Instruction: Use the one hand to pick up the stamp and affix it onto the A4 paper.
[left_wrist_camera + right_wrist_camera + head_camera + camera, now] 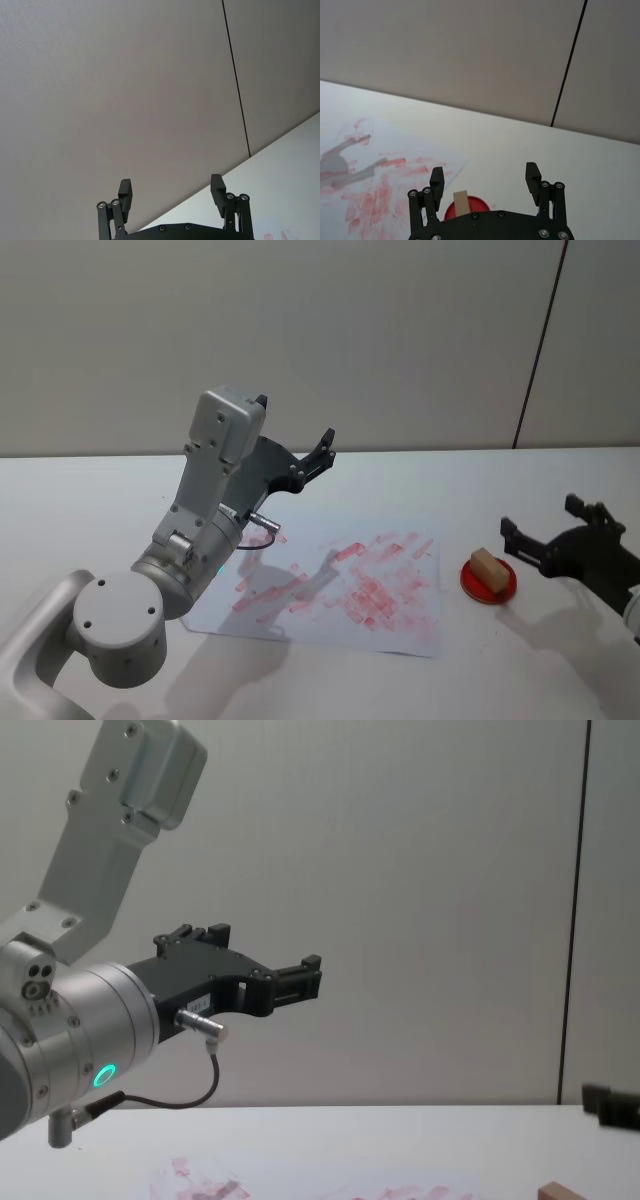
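The stamp (462, 203) is standing on top of the wider red ink pad (479, 205), so the stamp will come loose and the ink pad will stay behind when I lift.
The stamp (488, 569), a small tan wooden block, stands on a round red ink pad (503, 588) just right of the A4 paper (340, 590), a white sheet covered in pink-red marks. My right gripper (540, 516) hovers open a little right of and above the stamp, not touching it. In the right wrist view the stamp (461, 201) sits low between the open right gripper (485, 176) fingers, with the paper (375, 175) beyond. My left gripper (295, 425) is raised over the paper's far left corner, open and holding nothing; it also shows as the left gripper (170, 186).
The white table (520, 475) runs back to a grey wall with a dark vertical seam (540, 350). The left arm's big silver joint (118, 625) with its green ring (103, 1075) fills the near left. Bare tabletop lies in front of the pad.
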`<state>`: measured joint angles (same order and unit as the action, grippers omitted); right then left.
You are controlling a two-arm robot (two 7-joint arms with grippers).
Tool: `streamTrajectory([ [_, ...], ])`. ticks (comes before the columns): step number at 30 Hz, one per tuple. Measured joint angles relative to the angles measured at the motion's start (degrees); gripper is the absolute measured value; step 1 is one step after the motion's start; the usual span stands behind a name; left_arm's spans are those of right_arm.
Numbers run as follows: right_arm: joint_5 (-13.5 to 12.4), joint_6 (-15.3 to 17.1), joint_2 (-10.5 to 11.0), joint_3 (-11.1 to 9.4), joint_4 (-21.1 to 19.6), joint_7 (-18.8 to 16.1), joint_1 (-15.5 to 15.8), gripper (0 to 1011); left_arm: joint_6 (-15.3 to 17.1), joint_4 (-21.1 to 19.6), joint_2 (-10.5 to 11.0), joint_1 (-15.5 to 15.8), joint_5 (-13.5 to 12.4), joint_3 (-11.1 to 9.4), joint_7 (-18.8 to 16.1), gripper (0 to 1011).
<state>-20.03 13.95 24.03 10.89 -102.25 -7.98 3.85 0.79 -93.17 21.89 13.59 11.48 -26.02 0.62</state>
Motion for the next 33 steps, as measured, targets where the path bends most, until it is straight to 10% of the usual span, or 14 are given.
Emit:
streamTrajectory([
  [33,9.17,5.00,-4.02,3.79,12.36,-8.46,-7.33,1001,0.00,0.00,0.00,0.00,0.00,0.00,0.00,1001],
])
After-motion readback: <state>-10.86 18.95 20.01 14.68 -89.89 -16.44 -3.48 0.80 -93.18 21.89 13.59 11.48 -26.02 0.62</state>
